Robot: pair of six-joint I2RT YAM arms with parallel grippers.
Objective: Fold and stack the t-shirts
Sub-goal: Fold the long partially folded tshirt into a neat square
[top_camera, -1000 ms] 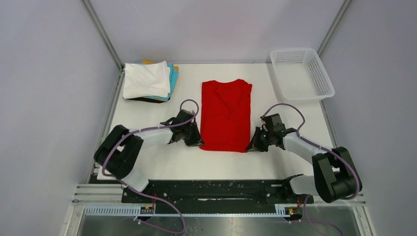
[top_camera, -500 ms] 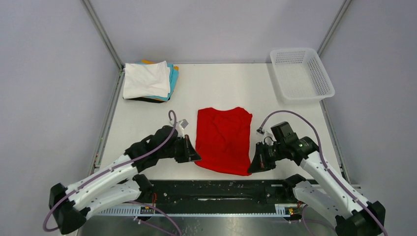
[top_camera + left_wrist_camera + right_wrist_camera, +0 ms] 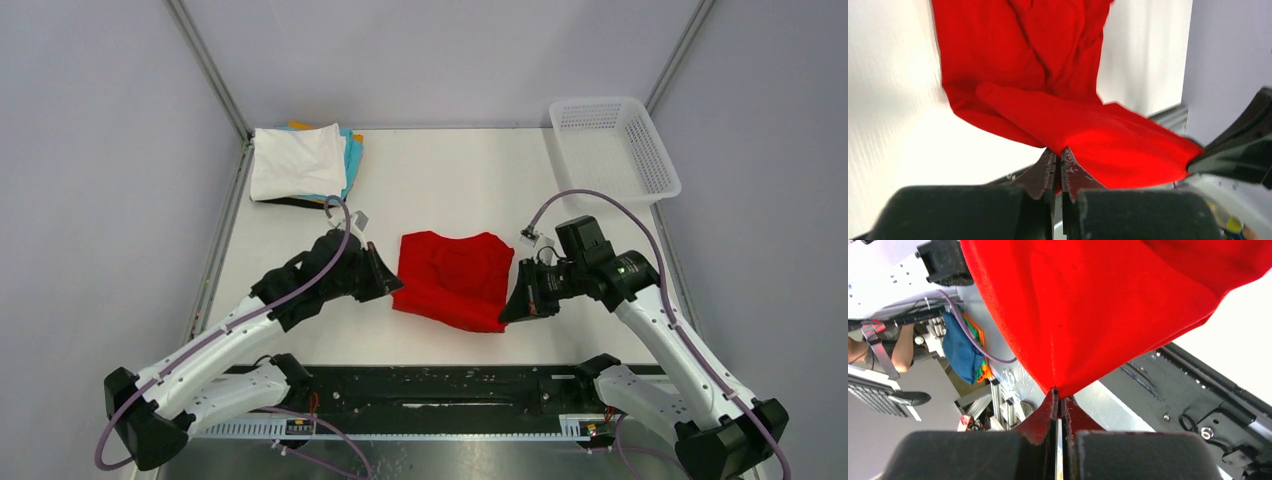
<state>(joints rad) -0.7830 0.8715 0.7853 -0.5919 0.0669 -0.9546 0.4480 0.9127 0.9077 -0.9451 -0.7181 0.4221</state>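
I have the red t-shirt's hem [image 3: 450, 319] pinched at both corners in my grippers. My left gripper should go on bringing the hem over the t-shirt's far half until it reaches the t-shirt's far edge [image 3: 455, 238].
The red t-shirt [image 3: 455, 275] lies mid-table, its near hem lifted off the table and held above its near part. My left gripper [image 3: 393, 285] is shut on the hem's left corner; in the left wrist view [image 3: 1058, 152] the cloth [image 3: 1048, 60] hangs from the pinched tips. My right gripper [image 3: 507, 314] is shut on the hem's right corner; in the right wrist view [image 3: 1060, 392] the cloth [image 3: 1098, 305] spreads up from the tips. A stack of folded shirts, white on top [image 3: 297, 160] over cyan, orange and dark ones, sits at the far left.
A white mesh basket [image 3: 612, 150] stands at the far right corner. The black rail [image 3: 430, 388] with the arm bases runs along the near edge. Grey walls and metal frame posts close in the table.
Both grippers pulled the shirt's near hem towards the table's near edge, then lifted it and began to carry it back over the shirt. The shirt now looks much shorter.
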